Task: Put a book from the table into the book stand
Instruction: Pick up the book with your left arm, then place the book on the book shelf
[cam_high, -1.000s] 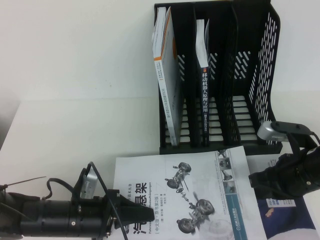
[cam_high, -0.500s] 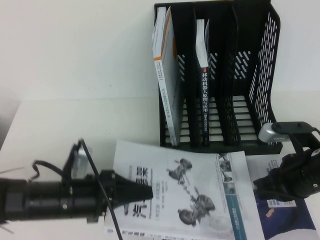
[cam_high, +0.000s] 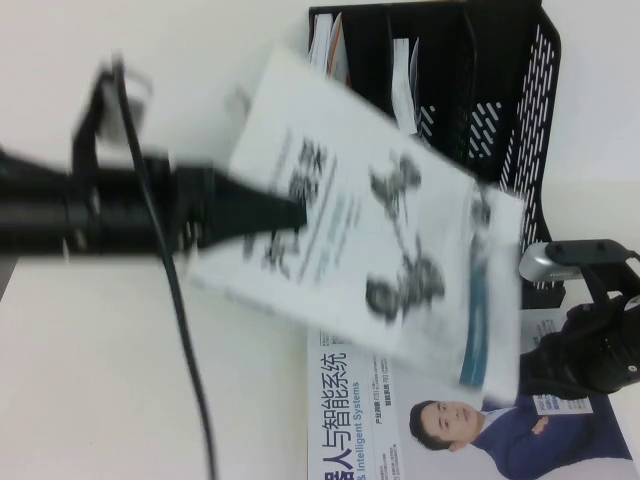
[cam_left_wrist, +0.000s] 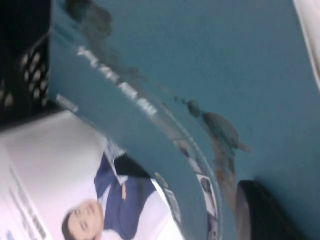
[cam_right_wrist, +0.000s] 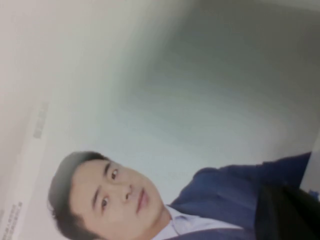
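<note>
The white book (cam_high: 365, 235) is slanted with its broad side across the book stand's slots, so next my left gripper raises it high and turns it edge-on above the empty slot (cam_high: 505, 95).
My left gripper (cam_high: 290, 215) is shut on the left edge of the white book (cam_high: 370, 250) with the black title and car suspension drawings. It holds the book tilted in the air in front of the black book stand (cam_high: 525, 110). In the left wrist view the book's teal back cover (cam_left_wrist: 200, 75) fills the picture, with one dark finger (cam_left_wrist: 265, 210) against it. My right gripper (cam_high: 535, 365) rests low at the right, over the book with the man in a blue suit (cam_high: 440, 430).
The blue-suit book lies flat on the white table (cam_high: 100, 380) in front of the stand, and also shows in the right wrist view (cam_right_wrist: 110, 190). The stand's left slot holds a white-and-orange book (cam_high: 325, 45) and its middle slot another book (cam_high: 405, 80).
My left gripper has lifted the white book off the table and up toward the stand. This uncovered the blue-suit book underneath. The right arm has hardly moved.
</note>
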